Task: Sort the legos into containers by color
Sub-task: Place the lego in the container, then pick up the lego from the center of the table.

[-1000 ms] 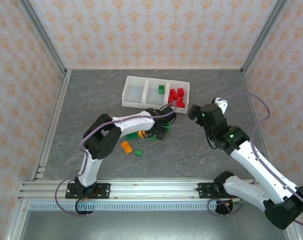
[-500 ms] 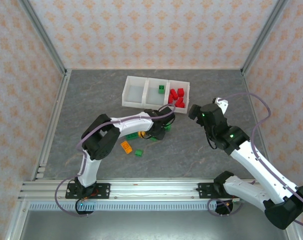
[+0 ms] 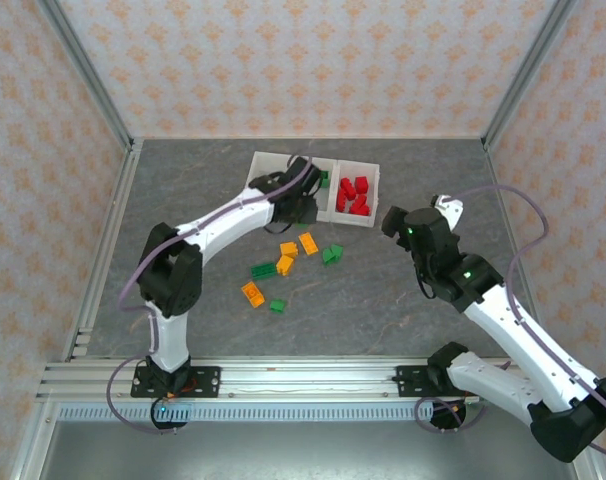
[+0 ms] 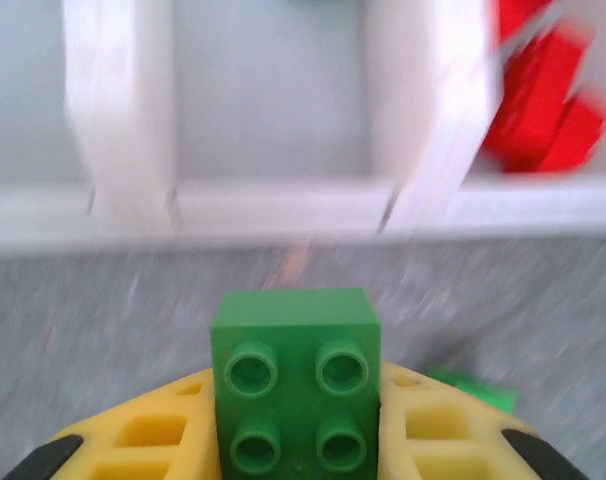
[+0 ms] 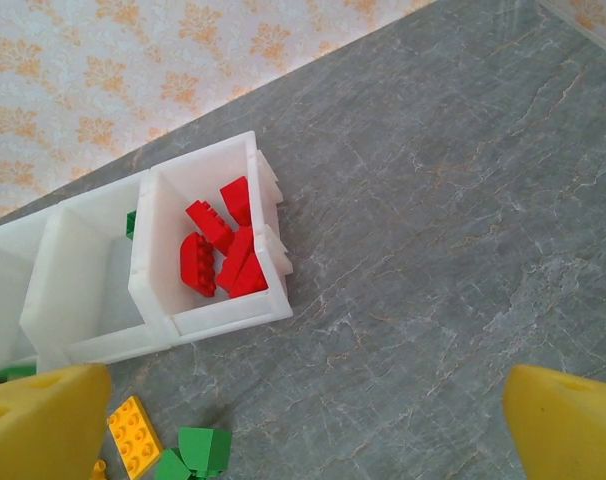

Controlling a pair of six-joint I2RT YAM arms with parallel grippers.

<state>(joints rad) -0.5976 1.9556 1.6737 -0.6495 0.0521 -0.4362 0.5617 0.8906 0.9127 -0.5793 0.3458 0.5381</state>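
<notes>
My left gripper should keep going over the near side of the middle container [image 4: 273,105], as the held green lego [image 4: 297,385] is in line with it, and let go above the container's clear bottom.
My left gripper [image 3: 305,207] is shut on a green eight-stud lego [image 4: 295,375], held between the yellow fingers [image 4: 153,430] just in front of the white tray's [image 3: 253,182] near wall [image 4: 283,205], facing the middle container. The right container holds several red legos [image 3: 354,195] [image 5: 218,255]. One green lego [image 3: 324,180] lies in the middle container. Loose on the table are orange legos [image 3: 308,243] [image 3: 252,293] and green ones [image 3: 332,254] [image 3: 277,305]. My right gripper [image 3: 393,218] [image 5: 308,430] hangs open above bare table to the right of the tray, nothing between its fingers.
The left arm's forearm crosses over the tray's left container. Aluminium frame posts and patterned walls close in the table on three sides. Grey table stretches to the right of the tray [image 5: 463,250].
The left gripper closed on the green lego at the loose pile, then lifted it and swung back toward the tray's middle container. The right arm has hardly moved.
</notes>
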